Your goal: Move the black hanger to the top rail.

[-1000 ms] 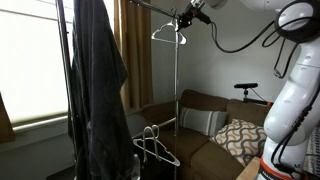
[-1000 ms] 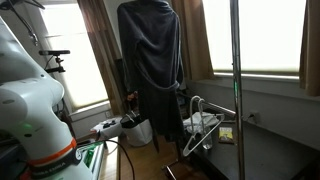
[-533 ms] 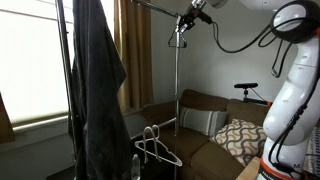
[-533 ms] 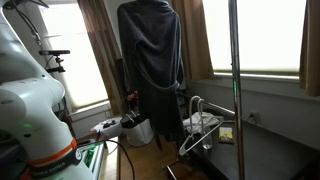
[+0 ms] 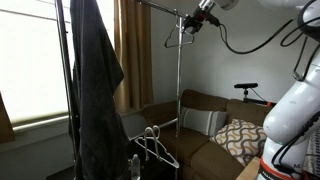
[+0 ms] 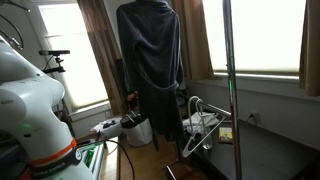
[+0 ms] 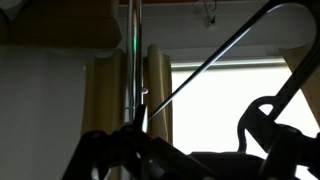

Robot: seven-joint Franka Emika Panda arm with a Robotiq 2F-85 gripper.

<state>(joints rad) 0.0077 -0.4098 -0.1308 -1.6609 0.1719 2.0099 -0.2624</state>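
The black hanger's hook is already over the top rail point(image 5: 160, 6) and my gripper has opened, so next my gripper should draw back clear of the hanger point(image 7: 150, 113) and leave it hanging there.
The black hanger point(image 5: 179, 38) hangs high up, just under the right end of the top rail point(image 5: 158, 8), beside the rack's upright pole point(image 5: 178, 90). Its hook rests on the rail. My gripper point(image 5: 191, 24) is right next to the hook, on its right. In the wrist view the hanger's thin arm point(image 7: 210, 57) slants across the bright window. There my gripper point(image 7: 195, 128) is a dark silhouette, its jaws apart with light between them and nothing pinched. The other exterior view shows neither the rail nor the gripper.
A dark garment point(image 5: 95, 80) point(image 6: 150, 60) hangs on the rack. Light hangers point(image 5: 152, 145) point(image 6: 205, 122) sit on the lower crossbar. A brown sofa point(image 5: 205, 118) with a patterned cushion point(image 5: 240, 138) stands behind. Both exterior views show the arm's white body point(image 5: 295, 110) point(image 6: 30, 105).
The hanger has shifted right along the rail toward the upright pole and swung. The gripper has moved down and to the right, and its jaws have opened off the hanger.
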